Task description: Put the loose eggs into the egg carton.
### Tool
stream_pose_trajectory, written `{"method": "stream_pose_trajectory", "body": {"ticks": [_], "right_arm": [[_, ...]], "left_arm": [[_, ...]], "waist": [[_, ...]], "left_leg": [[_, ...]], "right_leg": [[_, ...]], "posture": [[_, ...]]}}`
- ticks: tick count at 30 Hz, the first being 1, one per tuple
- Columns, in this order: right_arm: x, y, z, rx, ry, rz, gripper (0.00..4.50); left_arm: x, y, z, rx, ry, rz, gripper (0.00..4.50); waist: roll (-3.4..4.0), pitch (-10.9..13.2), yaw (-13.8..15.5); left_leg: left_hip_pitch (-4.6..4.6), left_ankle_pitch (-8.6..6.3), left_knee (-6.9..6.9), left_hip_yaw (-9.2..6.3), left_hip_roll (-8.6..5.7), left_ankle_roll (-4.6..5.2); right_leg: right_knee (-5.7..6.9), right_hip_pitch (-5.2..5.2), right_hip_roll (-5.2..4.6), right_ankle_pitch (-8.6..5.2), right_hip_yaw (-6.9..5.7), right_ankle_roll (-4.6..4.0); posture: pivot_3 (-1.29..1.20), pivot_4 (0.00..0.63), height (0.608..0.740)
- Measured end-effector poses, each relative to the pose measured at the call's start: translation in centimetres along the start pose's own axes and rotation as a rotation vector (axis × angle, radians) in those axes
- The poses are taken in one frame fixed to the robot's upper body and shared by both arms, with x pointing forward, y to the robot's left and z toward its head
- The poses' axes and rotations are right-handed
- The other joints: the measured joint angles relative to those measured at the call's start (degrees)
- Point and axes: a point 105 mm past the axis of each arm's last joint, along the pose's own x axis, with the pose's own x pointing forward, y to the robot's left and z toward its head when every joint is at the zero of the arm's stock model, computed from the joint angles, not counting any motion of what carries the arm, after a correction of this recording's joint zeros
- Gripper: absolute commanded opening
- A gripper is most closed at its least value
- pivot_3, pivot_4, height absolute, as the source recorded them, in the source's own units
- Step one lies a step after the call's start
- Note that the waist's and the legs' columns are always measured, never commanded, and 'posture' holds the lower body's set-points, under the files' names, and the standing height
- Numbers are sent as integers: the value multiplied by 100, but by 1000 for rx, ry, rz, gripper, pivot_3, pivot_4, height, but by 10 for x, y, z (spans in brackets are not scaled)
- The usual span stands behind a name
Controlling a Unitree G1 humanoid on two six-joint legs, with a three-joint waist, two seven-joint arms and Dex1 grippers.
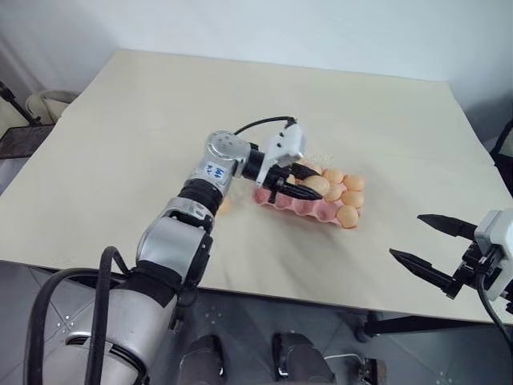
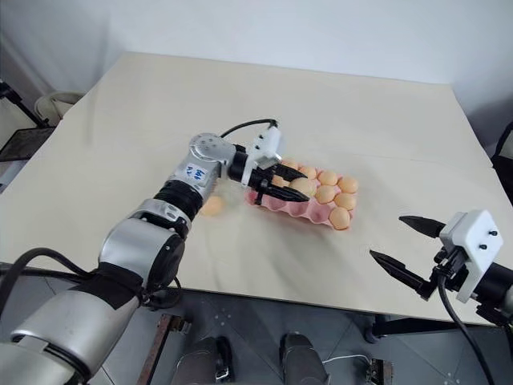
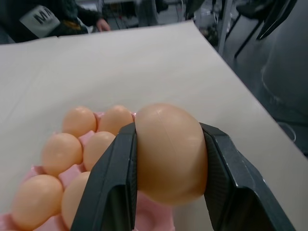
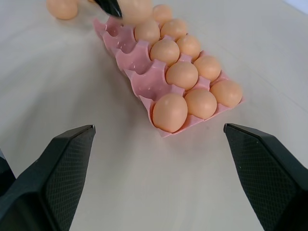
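My left gripper should keep going with the held egg [image 1: 317, 185] clear above the near row's empty cups to the cup [image 1: 325, 211] beside the end egg and let go there.
My left gripper [image 1: 318, 184] is shut on a pale orange egg [image 3: 171, 154] and hovers over the left end of the pink egg carton [image 4: 139, 62]. The carton lies mid-table with several eggs [image 4: 182, 74] in its far rows and one at the right end of the near row. Four near-row cups [image 4: 150, 83] stand empty. Loose eggs [image 2: 212, 206] rest on the table just left of the carton. My right gripper [image 2: 401, 245] is open and empty, off to the right near the table's front edge and well apart from the carton.
The cream table [image 1: 160, 120] stretches wide behind and left of the carton. Its front edge [image 1: 321, 295] runs close under my right gripper. A person's hand and dark sleeve [image 3: 98, 21] sit at the table's right end. Chairs and a stand are beyond it.
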Motion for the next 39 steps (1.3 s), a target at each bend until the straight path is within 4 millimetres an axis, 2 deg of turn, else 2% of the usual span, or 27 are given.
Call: {"method": "stream_pose_trajectory", "body": {"ticks": [11,20,30,35,39], "right_arm": [[1,4,1,4,-12,-24,4500],[2,6,3,0,-17,-23,4500],[2,5,3,2,-16,-29,4500],[4,6,3,4,-20,-21,4500],[5,5,3,4,-24,-17,4500]], "left_arm": [[24,3,-18,24,135,73,1450],[38,5,-14,28,118,105,1450],[37,2,-17,17,133,84,4488],[35,3,-17,13,133,88,4488],[20,8,-13,19,113,106,4488]], "waist": [[1,0,4],[1,0,9],[2,0,11],[2,0,8],[4,1,2]], "left_leg": [[-2,-14,0,-29,-12,25],[-2,-16,1,-30,-12,28],[-2,-16,1,-35,-14,28],[-2,-16,1,-35,-14,28],[-2,-15,0,-35,-14,28]], "right_leg": [[-1,4,1,0,-4,0],[-1,4,2,0,-6,0],[0,4,3,0,-6,0],[1,4,3,0,-6,0],[3,4,4,0,-6,0]], "posture": [[0,150,740],[0,150,740],[0,150,740],[0,150,740],[0,150,740]]}}
